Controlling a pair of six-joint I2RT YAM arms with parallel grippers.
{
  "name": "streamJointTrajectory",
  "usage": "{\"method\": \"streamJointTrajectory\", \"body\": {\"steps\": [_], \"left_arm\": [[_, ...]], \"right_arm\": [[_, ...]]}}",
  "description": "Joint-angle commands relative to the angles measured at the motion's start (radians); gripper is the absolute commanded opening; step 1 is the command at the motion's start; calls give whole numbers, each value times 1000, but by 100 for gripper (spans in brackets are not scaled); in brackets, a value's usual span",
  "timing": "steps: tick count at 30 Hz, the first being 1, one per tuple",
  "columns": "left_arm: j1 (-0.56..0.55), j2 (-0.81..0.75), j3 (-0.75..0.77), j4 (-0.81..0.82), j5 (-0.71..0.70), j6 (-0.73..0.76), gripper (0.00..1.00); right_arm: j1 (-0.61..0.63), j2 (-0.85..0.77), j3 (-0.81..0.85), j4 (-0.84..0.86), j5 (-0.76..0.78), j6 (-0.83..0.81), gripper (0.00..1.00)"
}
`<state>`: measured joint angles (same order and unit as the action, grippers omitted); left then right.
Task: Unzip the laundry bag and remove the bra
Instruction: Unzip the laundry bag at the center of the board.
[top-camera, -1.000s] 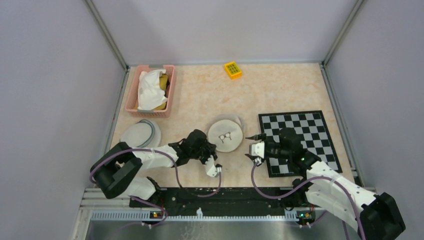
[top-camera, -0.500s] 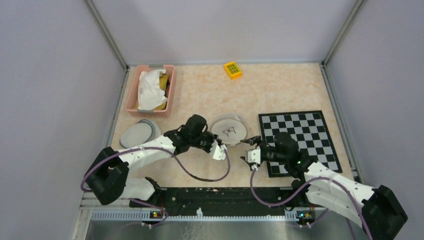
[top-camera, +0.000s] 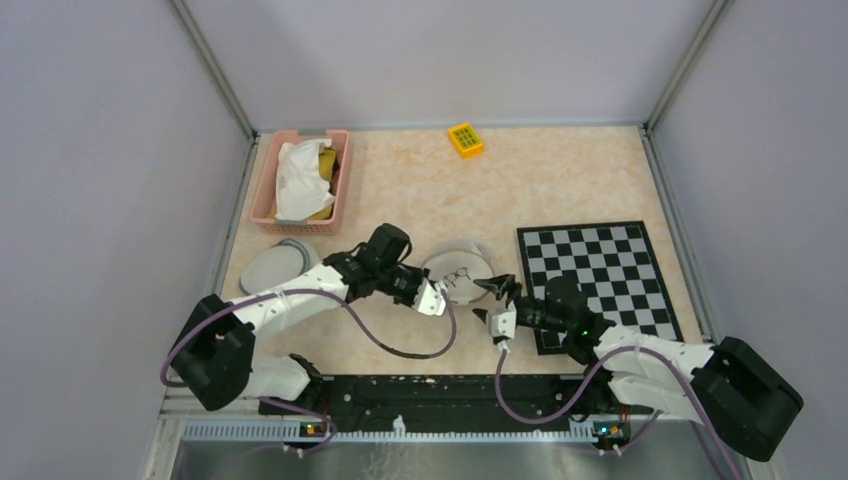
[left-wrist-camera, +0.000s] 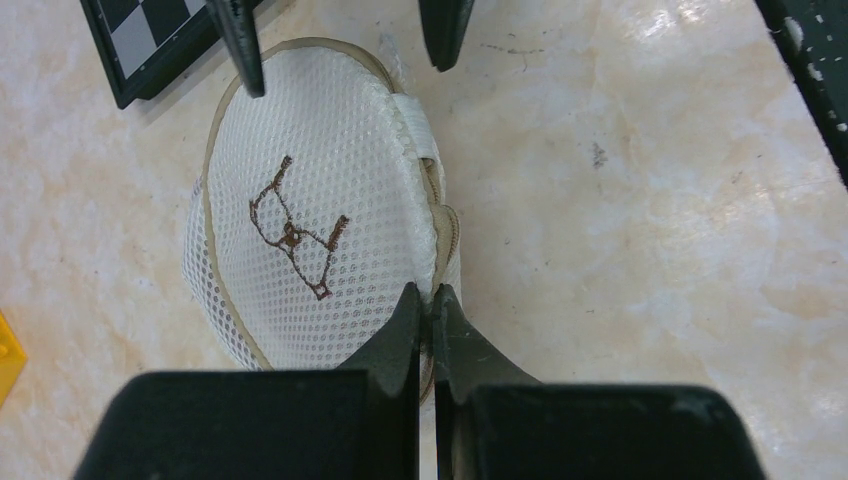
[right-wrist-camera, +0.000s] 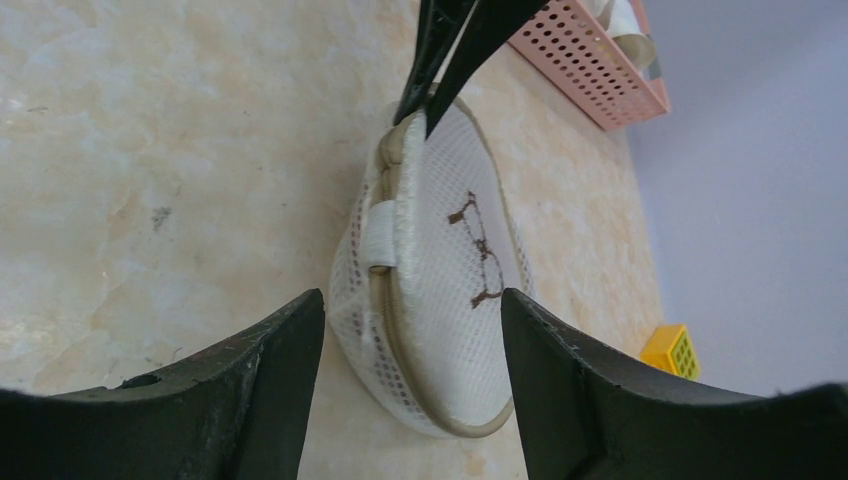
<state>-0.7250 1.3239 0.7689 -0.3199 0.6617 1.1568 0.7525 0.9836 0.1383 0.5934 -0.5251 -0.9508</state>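
Observation:
I should hold the rim's tab end (left-wrist-camera: 415, 122) with my right gripper while my left gripper takes the rim closer, because my left gripper pinches the laundry bag's zipped rim (left-wrist-camera: 438, 270) away from the white tab.
The laundry bag (top-camera: 460, 264) is a round white mesh pouch with a brown stitched emblem, lying on the table between the arms. My left gripper (top-camera: 431, 300) is shut on its zipped rim (left-wrist-camera: 438, 245), the tips (left-wrist-camera: 432, 296) pinching the seam. The right gripper (top-camera: 493, 301) is open, level with the bag's other side and apart from it. In the right wrist view the bag (right-wrist-camera: 440, 280) lies just beyond the spread jaws (right-wrist-camera: 412, 330). The bra is hidden inside the bag.
A pink basket (top-camera: 341, 180) with white cloth stands at the back left. Grey plates (top-camera: 272, 266) lie below it. A checkerboard (top-camera: 600, 262) lies right of the bag, under the right arm. A yellow block (top-camera: 465, 139) sits at the far edge.
My left gripper has lifted the bag's near rim a little and pinches it. The right gripper has slid left, closer to the bag.

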Motion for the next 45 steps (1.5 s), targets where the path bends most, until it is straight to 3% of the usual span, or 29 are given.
{"method": "streamJointTrajectory", "body": {"steps": [1, 10, 16, 19, 21, 23, 24, 26, 32, 45], "left_arm": [[11, -8, 48, -47, 100, -46, 0], [70, 3, 98, -114, 207, -125, 0], [80, -11, 106, -140, 265, -177, 0], [96, -12, 111, -113, 286, -279, 0], [122, -13, 110, -58, 292, -420, 9], [162, -15, 105, -6, 303, -579, 30], [185, -22, 102, 12, 311, -680, 42], [227, -50, 86, 71, 309, -818, 53], [274, -175, 14, 196, 235, -974, 74], [270, -173, -111, 432, 357, -1089, 75]], "right_arm": [[16, 26, 37, 73, -31, -37, 63], [21, 87, 54, 78, -93, -81, 54], [22, 113, 97, 82, -75, -47, 32], [22, 132, 129, 76, -54, 7, 22], [22, 131, 146, 67, -51, 32, 12], [21, 126, 166, 59, -32, 85, 0], [21, 126, 186, 40, -19, 135, 0], [22, 125, 224, -24, -9, 196, 0], [21, 125, 313, -220, -58, 355, 0], [21, 150, 434, -371, -97, 550, 0]]}}
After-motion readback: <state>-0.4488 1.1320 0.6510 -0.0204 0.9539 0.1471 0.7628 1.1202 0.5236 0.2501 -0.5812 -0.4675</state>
